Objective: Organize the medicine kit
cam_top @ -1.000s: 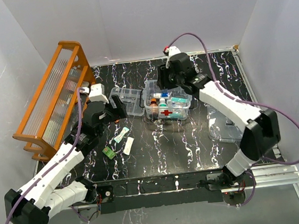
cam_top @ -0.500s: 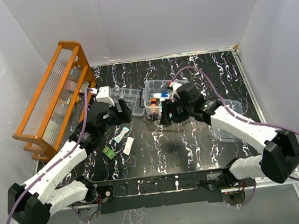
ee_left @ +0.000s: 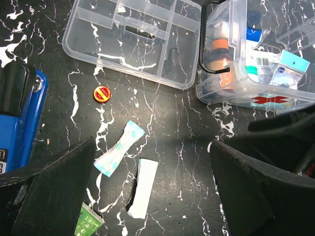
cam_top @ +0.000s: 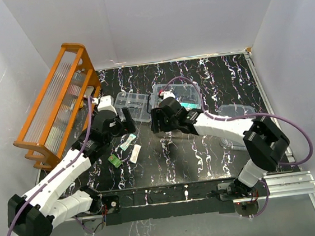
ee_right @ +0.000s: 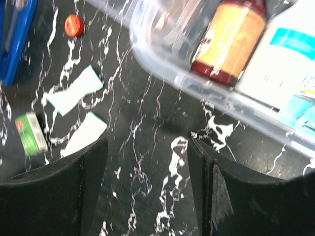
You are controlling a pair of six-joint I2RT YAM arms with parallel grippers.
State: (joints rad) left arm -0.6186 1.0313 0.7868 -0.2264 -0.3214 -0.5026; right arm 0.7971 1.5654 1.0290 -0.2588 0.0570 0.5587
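The robot's right gripper is crowding the divided tray's near corner (cam_top: pixel 146 118), so it should move back and the left gripper should put the blue-and-white packet (cam_top: pixel 128 142) in the tray.
The medicine kit (cam_top: pixel 184 96) is a clear box with a red cross (ee_left: pixel 275 100); an orange bottle (ee_right: pixel 226 39) and a white bottle (ee_right: pixel 285 54) lie in it. Its clear lid (cam_top: pixel 235 127) lies to the right. My left gripper (cam_top: pixel 128 120) (ee_left: pixel 152 147) is open and empty above a blue-and-white packet (ee_left: pixel 119 148) and a white packet (ee_left: pixel 143 188). The right gripper (cam_top: pixel 155 121) (ee_right: pixel 147 147) is open over bare tabletop, just in front of the kit's near-left corner. A green packet (ee_left: pixel 88 223) and a red cap (ee_left: pixel 102 93) lie loose.
A shallow clear divided tray (cam_top: pixel 133 104) sits left of the kit. An orange wooden rack (cam_top: pixel 55 106) stands along the left wall. A blue object (ee_left: pixel 22 123) lies left of the packets. The two grippers are close together mid-table.
The right arm swung from over the kit to its near-left corner and its jaws widened. The left gripper opened wider and shifted slightly.
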